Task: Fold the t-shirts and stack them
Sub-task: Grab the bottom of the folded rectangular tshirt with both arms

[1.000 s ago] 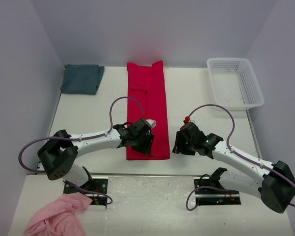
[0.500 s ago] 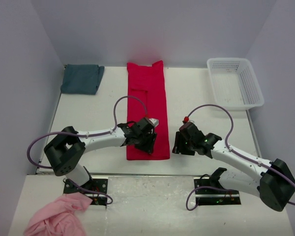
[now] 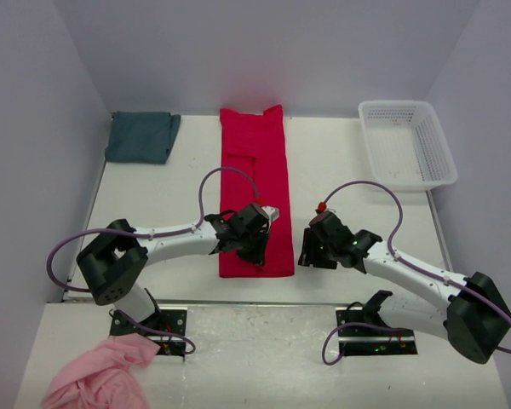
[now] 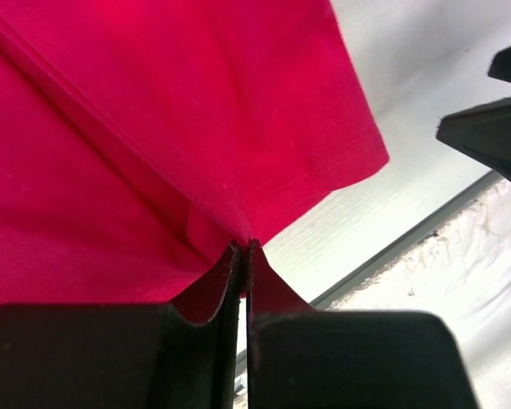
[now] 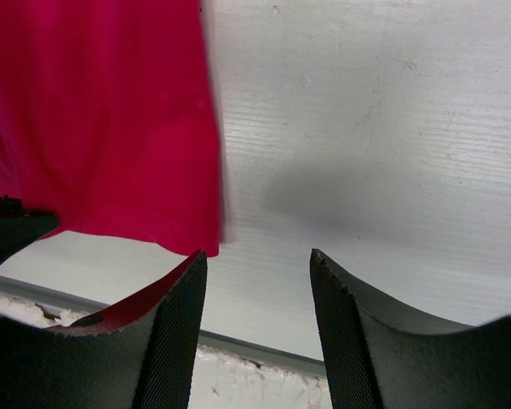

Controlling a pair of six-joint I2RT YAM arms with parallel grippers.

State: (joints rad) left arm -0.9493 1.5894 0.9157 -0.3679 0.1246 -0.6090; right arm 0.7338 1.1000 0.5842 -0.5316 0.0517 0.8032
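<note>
The crimson red t-shirt's inner edge [image 4: 166, 175] folds up at my left gripper's pinch, so I should pull it toward the table's front edge [image 3: 238, 302] and lay it flat.
The crimson red t-shirt [image 3: 254, 166] lies folded into a long strip down the middle of the table. My left gripper [image 3: 254, 245] sits on its near end, shut on a pinch of red fabric [image 4: 153, 128] at the fingertips [image 4: 244, 247]. My right gripper [image 3: 306, 252] is open and empty just right of the shirt's near right corner [image 5: 102, 119]; its jaws [image 5: 255, 256] are over bare table, the left finger close to the corner. The teal t-shirt [image 3: 141, 136] lies folded at the far left corner.
A white plastic basket [image 3: 447, 166] stands at the far right. A pink cloth [image 3: 98, 375] lies bunched on the near ledge by the left arm's base. The table's front edge runs just below both grippers [image 5: 264, 349].
The left arm's elbow has swung inward and its gripper has edged slightly right on the red shirt's near end. The right gripper has barely moved.
</note>
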